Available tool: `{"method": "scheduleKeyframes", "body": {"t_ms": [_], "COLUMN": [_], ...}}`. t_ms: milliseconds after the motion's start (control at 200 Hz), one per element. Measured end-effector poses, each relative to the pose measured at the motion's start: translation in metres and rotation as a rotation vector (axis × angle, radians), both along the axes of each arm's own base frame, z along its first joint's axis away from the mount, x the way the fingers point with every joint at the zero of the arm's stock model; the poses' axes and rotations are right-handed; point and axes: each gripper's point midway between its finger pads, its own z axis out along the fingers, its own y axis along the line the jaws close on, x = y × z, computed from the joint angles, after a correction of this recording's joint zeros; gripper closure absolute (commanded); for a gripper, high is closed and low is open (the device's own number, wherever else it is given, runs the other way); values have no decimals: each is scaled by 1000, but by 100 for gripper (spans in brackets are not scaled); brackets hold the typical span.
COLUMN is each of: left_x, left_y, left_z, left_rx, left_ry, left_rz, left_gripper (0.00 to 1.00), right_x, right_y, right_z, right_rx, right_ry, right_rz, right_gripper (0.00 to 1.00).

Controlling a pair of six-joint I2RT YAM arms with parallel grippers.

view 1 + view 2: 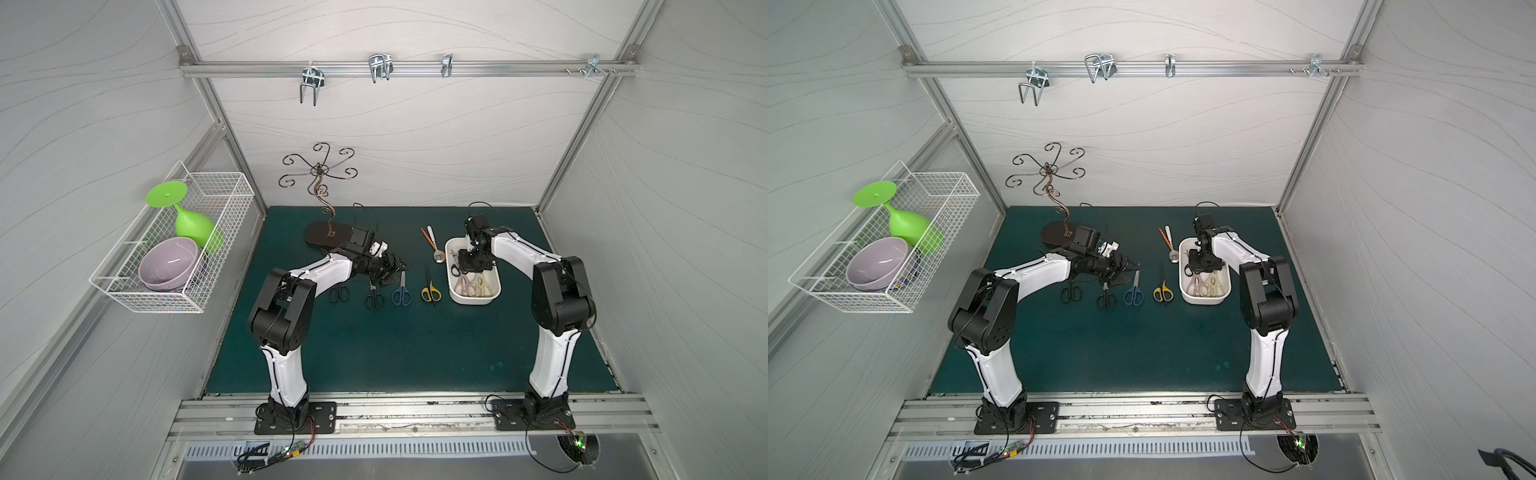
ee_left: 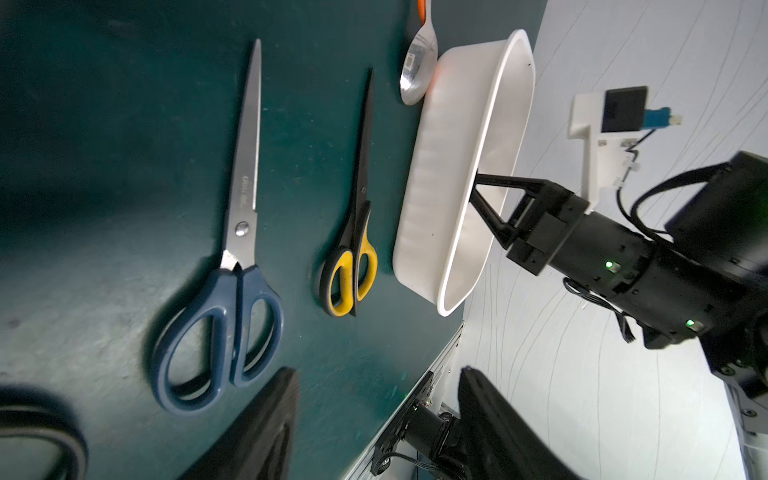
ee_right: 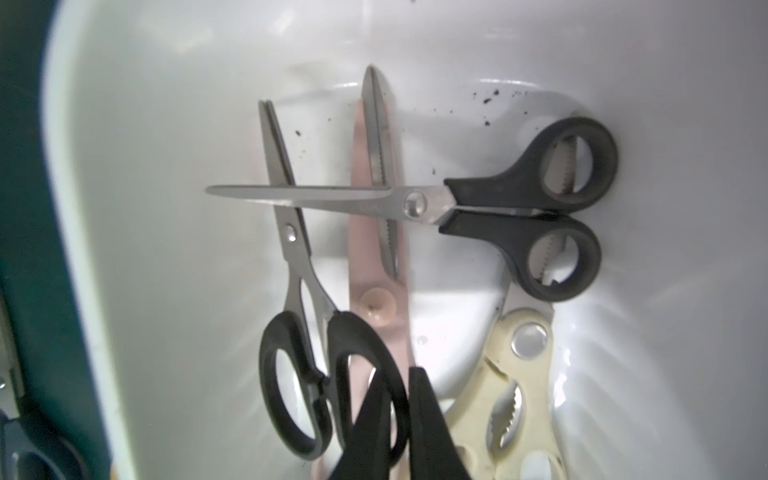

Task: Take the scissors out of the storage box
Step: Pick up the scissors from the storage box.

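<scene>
My right gripper holds one black handle loop with the other loop free, so my left gripper keeps advancing until the black handle is between its fingers.
The white storage box stands at the right of the green mat. Inside lie two black-handled scissors, pink shears and cream shears. My right gripper reaches down into the box, its fingers shut on a handle loop of the black-handled pair beside the pink shears. On the mat lie two black pairs, a blue pair and a yellow-and-black pair. My left gripper hovers open and empty above the blue pair's blades.
A white-handled spoon and an orange stick lie just behind the box's left corner. A metal hook stand stands behind my left arm. A wire basket with a green glass and a purple bowl hangs on the left wall.
</scene>
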Motion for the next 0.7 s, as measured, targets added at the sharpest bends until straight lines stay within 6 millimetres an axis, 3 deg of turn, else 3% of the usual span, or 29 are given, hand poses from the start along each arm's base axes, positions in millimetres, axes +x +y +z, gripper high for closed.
{"method": "scheduleKeyframes", "body": {"t_ms": [310,490,700], "left_x": [-6,-8,-8], "left_y": [0,-1,-3], "left_z": [4,7,23], "left_rx": [-11,-23,-50], "left_ry": [-8,-11,-40], "left_rz": [-18,-29,-38], "left_gripper": [35,35,35], "right_x": [-30,-39,-52], "right_y": [-2,20,53], "right_z": [35,52,56], "right_rx": [144,321,497], "right_ry": [-3,15,73], "right_rz": [-4,6,25], "right_gripper": [89,89,91]}}
